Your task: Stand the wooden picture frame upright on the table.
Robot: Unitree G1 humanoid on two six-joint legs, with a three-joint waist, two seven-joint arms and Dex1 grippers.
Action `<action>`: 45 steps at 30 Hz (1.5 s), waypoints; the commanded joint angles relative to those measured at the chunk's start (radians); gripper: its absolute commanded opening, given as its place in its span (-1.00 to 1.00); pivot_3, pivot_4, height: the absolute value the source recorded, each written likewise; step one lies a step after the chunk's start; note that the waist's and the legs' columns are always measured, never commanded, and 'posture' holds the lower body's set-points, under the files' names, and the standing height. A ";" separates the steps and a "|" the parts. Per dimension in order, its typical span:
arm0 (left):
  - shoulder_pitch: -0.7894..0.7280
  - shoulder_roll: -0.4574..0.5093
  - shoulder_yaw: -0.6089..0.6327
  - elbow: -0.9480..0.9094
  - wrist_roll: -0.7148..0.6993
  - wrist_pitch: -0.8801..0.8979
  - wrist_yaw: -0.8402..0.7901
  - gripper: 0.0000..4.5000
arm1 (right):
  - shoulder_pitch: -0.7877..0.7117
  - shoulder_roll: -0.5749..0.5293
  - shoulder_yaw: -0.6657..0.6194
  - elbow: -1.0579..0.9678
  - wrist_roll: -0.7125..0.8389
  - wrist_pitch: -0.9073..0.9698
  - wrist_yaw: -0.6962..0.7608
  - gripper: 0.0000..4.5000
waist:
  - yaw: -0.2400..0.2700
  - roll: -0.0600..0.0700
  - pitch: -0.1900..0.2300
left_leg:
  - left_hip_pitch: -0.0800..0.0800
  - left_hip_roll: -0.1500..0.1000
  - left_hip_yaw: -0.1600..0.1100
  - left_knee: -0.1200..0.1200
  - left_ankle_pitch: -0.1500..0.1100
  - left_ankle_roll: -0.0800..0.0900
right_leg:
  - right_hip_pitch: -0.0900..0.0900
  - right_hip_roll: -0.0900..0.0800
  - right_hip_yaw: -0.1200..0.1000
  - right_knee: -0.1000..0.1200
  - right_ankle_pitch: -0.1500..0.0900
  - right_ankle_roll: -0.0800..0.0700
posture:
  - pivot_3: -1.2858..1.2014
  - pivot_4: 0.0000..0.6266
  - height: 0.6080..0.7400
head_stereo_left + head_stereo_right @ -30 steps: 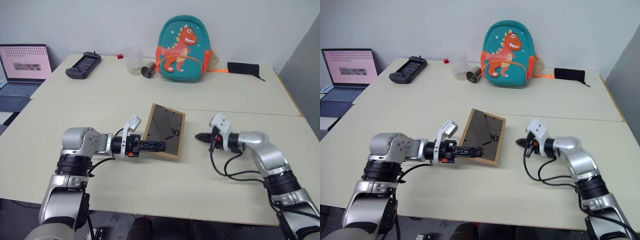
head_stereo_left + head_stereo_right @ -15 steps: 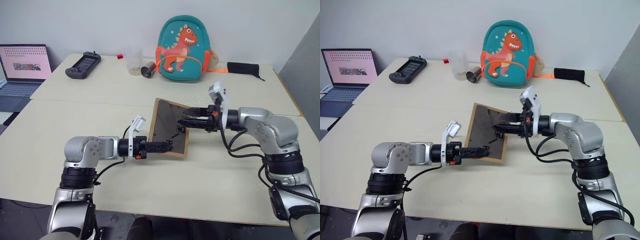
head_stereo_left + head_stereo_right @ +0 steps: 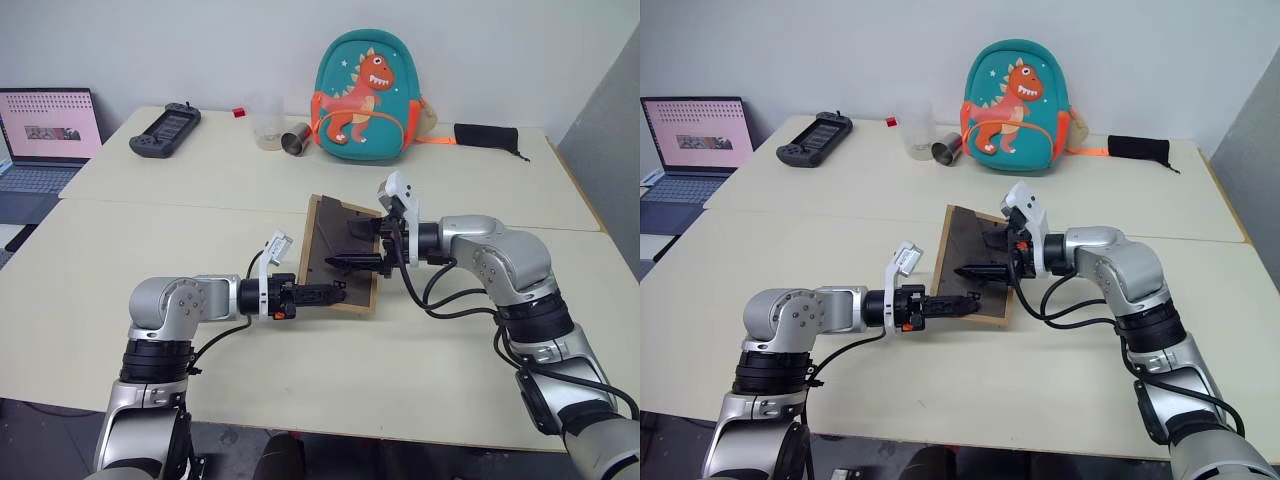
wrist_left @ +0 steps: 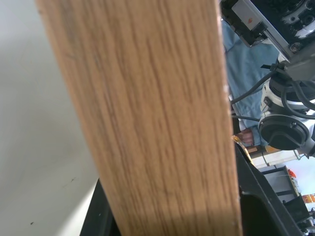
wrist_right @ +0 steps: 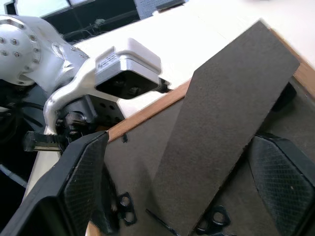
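The stand (image 5: 226,108) juts out from the back panel, and my left gripper is holding the lower border, so my right gripper should move back and grip the side border (image 3: 374,292).
The wooden picture frame (image 3: 320,235) is tipped up on its lower edge in the middle of the table (image 3: 150,240), with its dark back panel facing the right arm. My left gripper (image 3: 330,293) is shut on the frame's left border, near the lower corner, whose tan wood (image 4: 147,118) shows close up in the left wrist view. My right gripper (image 3: 352,245) is open against the back panel. One finger stands on each side of the triangular stand (image 5: 221,113), and neither is closed on it.
At the far side stand a teal dinosaur backpack (image 3: 365,95), a clear cup (image 3: 268,128), a metal cup (image 3: 294,142), a black handheld console (image 3: 165,130) and a black pouch (image 3: 487,137). A laptop (image 3: 45,130) sits off the far left.
My right gripper swung up and left from the table's right side to the frame's back and opened. The frame has been tipped more upright in my left gripper.
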 commanded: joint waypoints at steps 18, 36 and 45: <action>-0.014 0.029 0.225 0.008 -0.278 0.263 0.120 -0.42 | 0.229 -0.327 -0.094 -0.019 -0.171 -0.431 0.063 0.99 | 0.000 -0.001 0.000 | -0.001 0.000 0.001 -0.001 0.000 0.000 | 0.000 0.000 0.001 -0.002 0.000 0.000 | 0.03 -0.52 1.00; 0.032 0.151 0.107 0.090 -0.896 0.240 0.527 -0.42 | 0.084 -0.124 0.101 0.487 -1.079 -1.911 -0.691 0.99 | -0.004 -0.001 0.001 | 0.001 0.000 0.000 0.001 0.003 -0.005 | 0.001 -0.001 0.001 0.001 0.000 0.000 | 0.03 -0.52 1.00; 0.100 0.230 -0.005 0.035 -1.148 0.090 0.676 -0.42 | 0.038 -0.113 0.107 0.536 -1.189 -2.013 -0.853 0.35 | -0.003 -0.001 0.001 | 0.002 0.000 0.000 0.001 0.004 -0.007 | 0.001 -0.001 0.001 0.002 0.000 0.000 | 0.03 -0.52 1.00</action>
